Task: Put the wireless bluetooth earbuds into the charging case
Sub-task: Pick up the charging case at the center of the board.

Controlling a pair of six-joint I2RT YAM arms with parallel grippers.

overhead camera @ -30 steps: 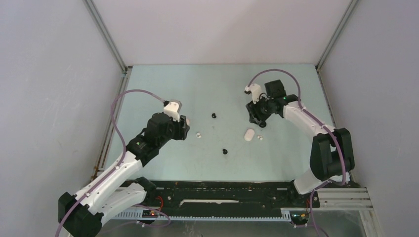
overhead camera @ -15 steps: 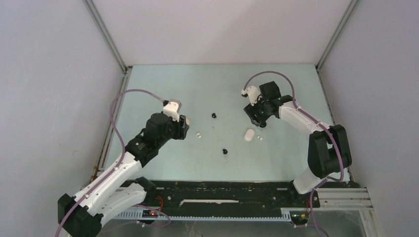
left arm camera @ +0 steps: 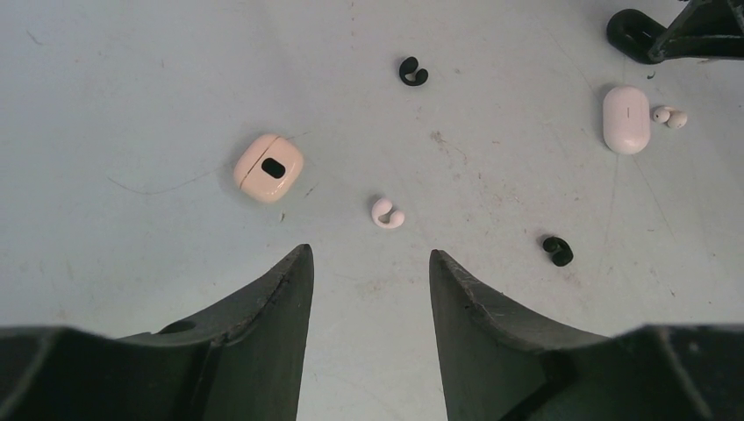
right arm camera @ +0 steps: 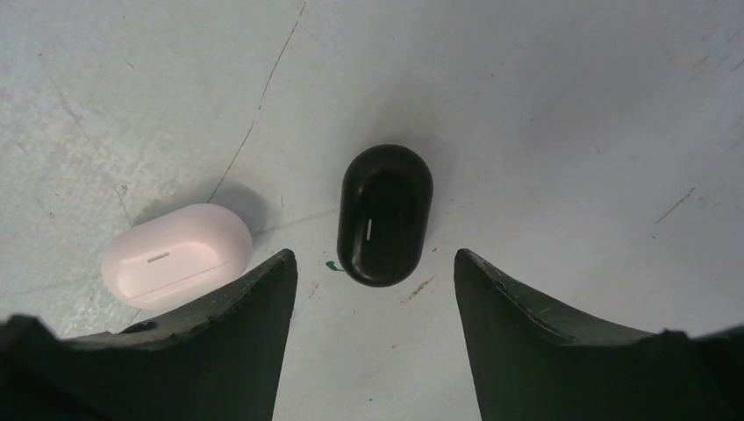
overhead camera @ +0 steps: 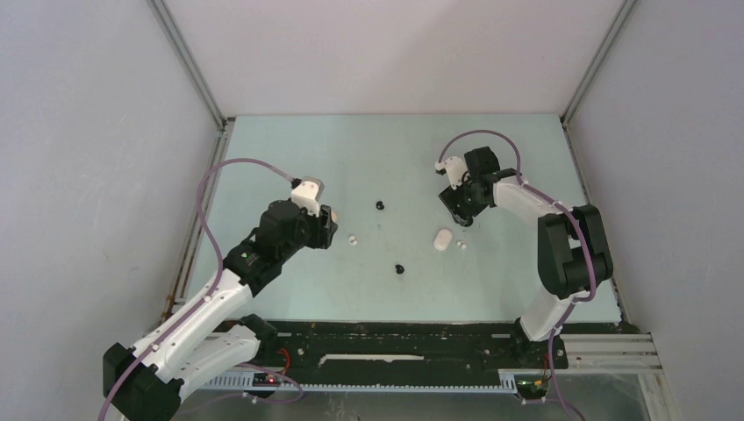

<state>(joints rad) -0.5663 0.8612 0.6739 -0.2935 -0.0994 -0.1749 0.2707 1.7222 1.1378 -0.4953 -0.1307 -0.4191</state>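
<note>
The robot's left gripper is far from the closed black charging case (right arm camera: 386,197), so next the right gripper picks up the case (right arm camera: 384,219) and passes it across to the left gripper.
A closed black charging case (right arm camera: 385,215) lies flat on the table just ahead of my right gripper (right arm camera: 375,259), whose jaws stand open and empty; it touches neither finger. A closed white case (right arm camera: 175,254) sits by the left finger. In the left wrist view, a pale pink earbud (left arm camera: 387,213) lies just beyond my open, empty left gripper (left arm camera: 368,254), with a pink case (left arm camera: 268,167) to its left. Two black earbuds (left arm camera: 412,71) (left arm camera: 557,251) lie apart. A white earbud (left arm camera: 668,116) rests beside the white case (left arm camera: 625,119).
From above, my left gripper (overhead camera: 329,226) is at mid-left and my right gripper (overhead camera: 461,215) at mid-right over the pale green table (overhead camera: 386,158). Grey walls close in the table on three sides. The arm bases stand along the near edge.
The right gripper's jaws have opened wider over the black case, and the right arm's elbow has swung inward to the left. The left arm has not moved.
</note>
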